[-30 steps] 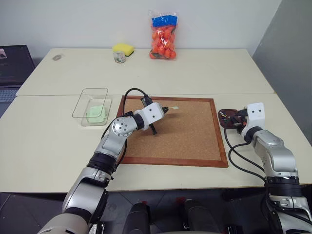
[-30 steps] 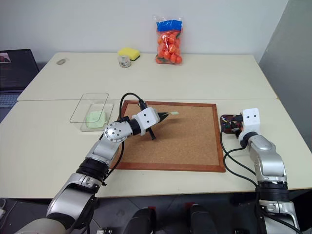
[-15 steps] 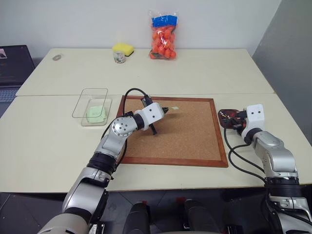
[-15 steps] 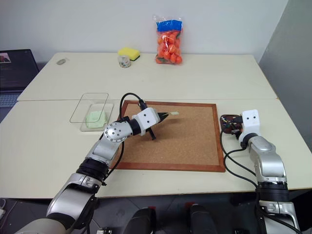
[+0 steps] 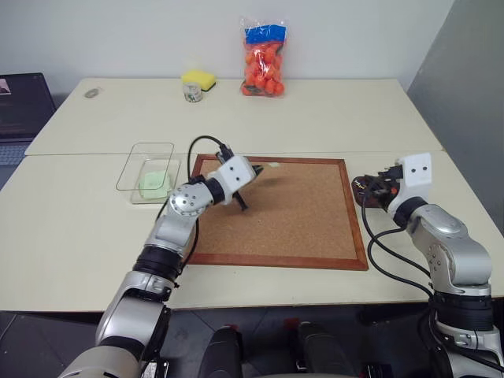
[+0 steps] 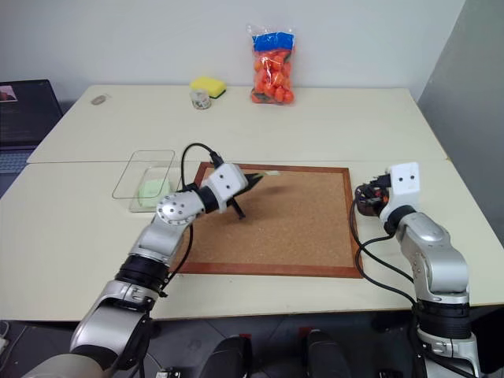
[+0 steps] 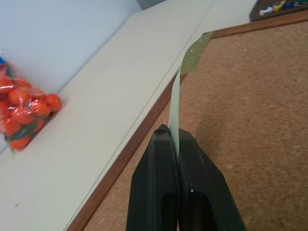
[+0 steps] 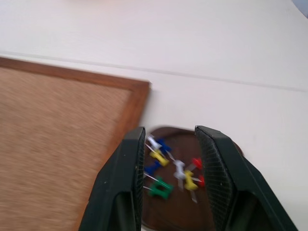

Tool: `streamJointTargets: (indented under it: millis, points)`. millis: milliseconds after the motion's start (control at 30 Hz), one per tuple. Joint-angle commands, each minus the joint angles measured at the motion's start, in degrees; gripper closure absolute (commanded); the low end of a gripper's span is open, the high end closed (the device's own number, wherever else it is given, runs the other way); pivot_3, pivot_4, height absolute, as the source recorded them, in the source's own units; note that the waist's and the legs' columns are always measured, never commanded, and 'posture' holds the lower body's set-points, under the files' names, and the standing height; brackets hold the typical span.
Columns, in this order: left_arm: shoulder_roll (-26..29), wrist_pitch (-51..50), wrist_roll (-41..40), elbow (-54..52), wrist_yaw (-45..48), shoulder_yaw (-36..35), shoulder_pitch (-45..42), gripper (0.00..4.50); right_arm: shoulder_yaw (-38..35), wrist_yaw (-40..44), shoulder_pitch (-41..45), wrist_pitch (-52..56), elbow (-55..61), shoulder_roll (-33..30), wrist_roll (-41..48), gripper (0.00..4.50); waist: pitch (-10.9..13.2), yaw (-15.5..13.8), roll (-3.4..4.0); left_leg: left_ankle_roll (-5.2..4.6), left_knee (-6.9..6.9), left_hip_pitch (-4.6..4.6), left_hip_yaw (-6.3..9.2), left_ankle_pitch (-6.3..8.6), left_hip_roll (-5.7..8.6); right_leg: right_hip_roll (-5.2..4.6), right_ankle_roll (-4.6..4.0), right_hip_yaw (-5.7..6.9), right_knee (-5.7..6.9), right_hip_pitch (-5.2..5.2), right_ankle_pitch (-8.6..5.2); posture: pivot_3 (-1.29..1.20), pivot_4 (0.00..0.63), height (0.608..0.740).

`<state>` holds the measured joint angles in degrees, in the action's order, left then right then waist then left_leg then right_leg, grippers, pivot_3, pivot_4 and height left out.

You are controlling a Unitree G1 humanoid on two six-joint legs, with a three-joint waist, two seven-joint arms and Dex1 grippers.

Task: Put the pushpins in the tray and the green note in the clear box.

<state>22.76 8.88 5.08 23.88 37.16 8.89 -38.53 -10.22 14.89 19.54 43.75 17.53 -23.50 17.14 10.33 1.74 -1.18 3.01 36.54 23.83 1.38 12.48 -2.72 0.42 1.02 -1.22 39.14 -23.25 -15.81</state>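
Note:
The green note stands free of the corkboard, so my left gripper should keep going to the clear box's open top and let go of the green note there.
My left gripper is shut on the lower edge of the green note, a thin pale slip standing up between the fingers. In the eye views it hangs over the back left part of the corkboard. The clear box lies left of the board, with another pale green slip inside. My right gripper is open and empty a little above the tray, a dark brown dish off the board's right edge. Several pushpins with white, blue, yellow, red and green heads lie in it.
At the back of the table stand a bag of orange balls, a yellow sponge and a small clear jar. A laptop sits at the far left. A seam runs between the two tabletops just behind the board.
My left gripper has carried the green note a little left and up, toward the board's back left corner. My right gripper has lifted off the tray and moved left.

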Motion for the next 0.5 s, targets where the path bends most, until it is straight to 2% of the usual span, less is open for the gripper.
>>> streamJointTargets:
  millis: [33, 100, 200, 333, 400, 500]
  points:
    - [2.5, -4.3, -2.5, -5.1, 0.7, -3.5, -2.0, 4.50, 1.3, 1.5, 2.0, 3.9, 8.0, 0.7, 4.1, 2.58, 0.0, -0.1, 0.00, 0.00, 0.01, 0.00, 0.00, 0.00, 0.00, 0.00, 0.00, 0.00, 0.01, 0.00, 0.00, 0.00, 0.150, 0.740]
    - [5.7, -6.3, -2.4, -4.7, 2.2, -4.7, -2.8, 4.50, 3.7, 2.7, 4.4, 5.9, 9.4, 1.5, 6.1, 2.36, 0.0, 0.0, 0.00, 0.00, 0.07, 0.01, 0.02, 0.00, 0.00, 0.00, 0.01, 0.02, 0.01, 0.02, 0.00, 0.00, 0.150, 0.740]
    - [13.2, -8.9, -1.3, -1.5, 4.5, -6.4, -4.8, 4.50, 9.6, 6.0, 10.6, 7.5, 7.6, 3.6, 7.8, 1.57, 0.0, 0.9, 0.00, 0.00, 0.07, -0.02, 0.01, 0.00, -0.03, 0.06, -0.01, -0.02, 0.08, -0.03, 0.01, 0.00, 0.150, 0.740]
    - [17.8, -13.1, -1.5, 1.9, 3.5, -8.2, -6.1, 4.50, 16.2, 12.2, 16.0, 5.7, 4.2, 4.7, 8.6, 0.72, 0.0, 0.9, 0.00, 0.00, 0.04, -0.03, 0.11, 0.00, -0.08, 0.12, -0.11, 0.09, 0.15, -0.06, -0.05, 0.00, 0.150, 0.740]
    - [19.6, -14.7, -1.2, 4.4, 2.1, -9.4, -6.4, 4.50, 19.3, 15.1, 18.8, 3.8, 1.9, 5.8, 8.3, 0.15, 0.0, 0.6, 0.00, 0.00, 0.04, 0.00, 0.08, 0.00, -0.08, 0.10, -0.11, 0.08, 0.12, -0.06, -0.05, 0.00, 0.150, 0.740]
    - [20.5, -18.1, -2.0, 7.1, 1.2, -10.8, -6.7, 4.50, 22.6, 17.2, 21.8, 1.0, -1.7, 7.0, 6.4, 0.01, 0.1, 0.1, -0.07, 0.00, 0.08, 0.05, 0.07, 0.00, -0.07, 0.07, -0.11, 0.11, 0.07, -0.06, -0.05, 0.00, 0.150, 0.740]
